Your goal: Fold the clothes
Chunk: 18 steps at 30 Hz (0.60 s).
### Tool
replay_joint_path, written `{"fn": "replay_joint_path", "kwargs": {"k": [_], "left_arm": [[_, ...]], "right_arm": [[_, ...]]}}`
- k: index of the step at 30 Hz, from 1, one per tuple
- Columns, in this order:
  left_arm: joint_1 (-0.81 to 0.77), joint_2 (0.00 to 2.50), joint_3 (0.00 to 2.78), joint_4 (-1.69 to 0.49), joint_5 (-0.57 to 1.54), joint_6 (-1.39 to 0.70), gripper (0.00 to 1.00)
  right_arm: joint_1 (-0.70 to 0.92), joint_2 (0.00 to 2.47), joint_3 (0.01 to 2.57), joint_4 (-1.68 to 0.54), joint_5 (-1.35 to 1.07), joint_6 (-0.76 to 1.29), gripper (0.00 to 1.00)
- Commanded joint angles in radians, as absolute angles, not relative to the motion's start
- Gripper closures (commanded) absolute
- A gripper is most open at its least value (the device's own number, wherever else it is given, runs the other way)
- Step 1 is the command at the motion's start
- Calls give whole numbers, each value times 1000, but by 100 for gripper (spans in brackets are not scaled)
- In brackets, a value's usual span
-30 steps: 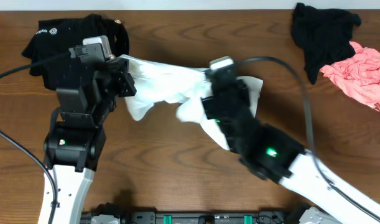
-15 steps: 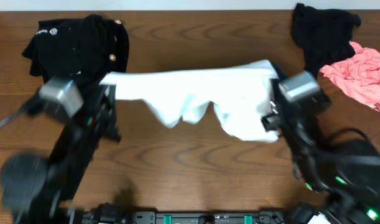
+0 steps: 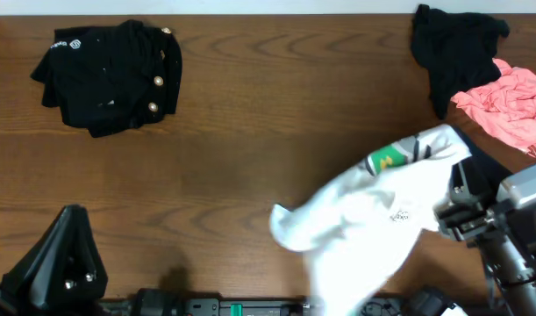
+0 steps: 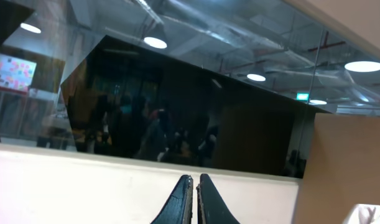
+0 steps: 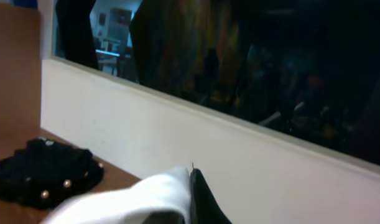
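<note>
The white T-shirt hangs bunched (image 3: pixel 373 206) from a fold in the robot's right gripper, so the empty left gripper needs to move over and grab the shirt's loose side (image 3: pixel 292 228) before folding.
The white T-shirt (image 3: pixel 364 228) hangs bunched at the lower right, with its green-and-black print (image 3: pixel 386 161) facing up. In the right wrist view my right gripper (image 5: pixel 191 172) is shut on a fold of the white T-shirt (image 5: pixel 134 199), which drapes over its left finger. The right arm (image 3: pixel 513 215) stands just right of the shirt. My left gripper (image 4: pixel 193 178) is shut on nothing and points up at a wall and window. The left arm (image 3: pixel 66 263) sits at the lower left, far from the shirt.
A black garment with gold buttons (image 3: pixel 110 75) lies at the back left and also shows as the same buttoned garment (image 5: pixel 43 174) in the right wrist view. A plain black piece (image 3: pixel 452 48) and a pink piece (image 3: pixel 509 101) lie at the back right.
Both arms have pulled back to the table's near corners. The left gripper has let go of the T-shirt, which has swung from mid-table to the lower right with the right gripper.
</note>
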State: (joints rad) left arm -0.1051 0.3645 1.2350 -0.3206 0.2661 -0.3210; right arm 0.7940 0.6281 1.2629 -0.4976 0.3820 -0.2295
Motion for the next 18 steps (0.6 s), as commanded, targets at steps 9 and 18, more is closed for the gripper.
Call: {"fn": "replay_joint_path", "kwargs": {"k": [9,18], "left_arm": [[-101,564,1215,-489,541,-380,94],[-118,817,1213,-698,685,-265,85]], "right_arm": [[786,702,1288,-579,431,-154,99],[785,797,1288,-542,469,-154,99]]}}
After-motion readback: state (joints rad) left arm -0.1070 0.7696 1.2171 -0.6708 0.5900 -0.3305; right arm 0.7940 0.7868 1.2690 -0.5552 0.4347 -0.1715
